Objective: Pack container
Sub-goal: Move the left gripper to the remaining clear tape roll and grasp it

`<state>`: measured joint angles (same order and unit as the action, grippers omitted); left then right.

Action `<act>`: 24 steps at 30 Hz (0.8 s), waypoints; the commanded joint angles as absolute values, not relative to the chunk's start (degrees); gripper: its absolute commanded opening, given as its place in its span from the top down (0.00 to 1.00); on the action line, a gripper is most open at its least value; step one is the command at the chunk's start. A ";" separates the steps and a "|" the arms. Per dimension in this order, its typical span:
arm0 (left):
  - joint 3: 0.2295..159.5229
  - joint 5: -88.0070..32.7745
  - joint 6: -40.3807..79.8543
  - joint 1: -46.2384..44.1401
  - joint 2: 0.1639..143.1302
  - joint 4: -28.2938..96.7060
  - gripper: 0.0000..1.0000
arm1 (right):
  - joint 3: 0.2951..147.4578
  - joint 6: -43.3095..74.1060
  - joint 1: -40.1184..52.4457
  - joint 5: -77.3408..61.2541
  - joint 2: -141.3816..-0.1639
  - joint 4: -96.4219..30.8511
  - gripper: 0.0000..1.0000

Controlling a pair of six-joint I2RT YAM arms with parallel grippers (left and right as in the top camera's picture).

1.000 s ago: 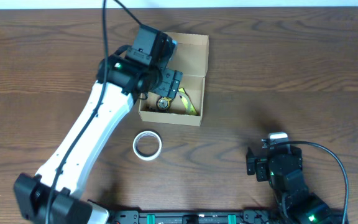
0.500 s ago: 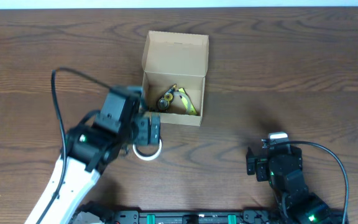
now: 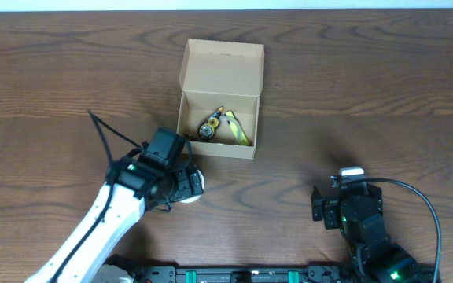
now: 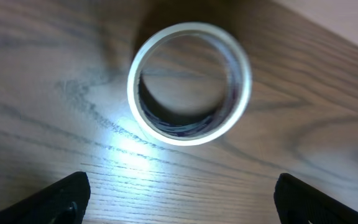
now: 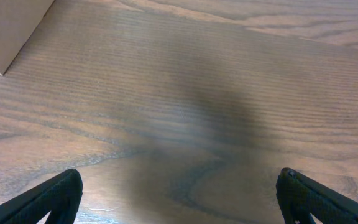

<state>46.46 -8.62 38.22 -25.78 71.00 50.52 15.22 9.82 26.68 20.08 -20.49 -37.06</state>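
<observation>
My left gripper keeps going down until its fingers are on both sides of the tape roll's rim, because the white tape roll lies flat with an open hole and clear wood around it.
The container is a small brown cardboard box with its flap lid open toward the far side; a yellow-and-black item lies inside. A white tape roll lies flat on the table in front of the box, mostly hidden under the left arm in the overhead view. My left gripper is open and empty, just short of the roll. My right gripper is open and empty over bare wood at the front right. A corner of the box shows in the right wrist view.
The wooden table runs to its far edge at the top of the overhead view. The right arm's base sits at the front right.
My left arm has pulled back from over the box, toward the front, and come down low over the tape roll. The right arm has not moved.
</observation>
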 commanded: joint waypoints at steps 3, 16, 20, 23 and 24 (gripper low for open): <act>46.24 -5.02 49.17 -25.89 76.86 50.59 0.04 | 14.92 9.19 25.89 20.75 -20.25 -37.06 0.01; 46.24 -4.10 57.49 -25.89 86.21 44.58 0.06 | 14.92 9.17 25.89 20.75 -20.25 -37.06 0.01; 46.24 -4.51 59.72 -25.91 88.97 43.79 0.09 | 14.92 9.17 25.89 20.75 -20.25 -37.06 0.01; 46.24 -4.58 60.38 -25.91 89.91 43.35 0.19 | 14.92 9.17 25.89 20.75 -20.25 -37.06 0.01; 46.22 -4.69 60.64 -25.91 90.32 43.20 0.22 | 14.92 9.19 25.89 20.75 -20.25 -37.06 0.01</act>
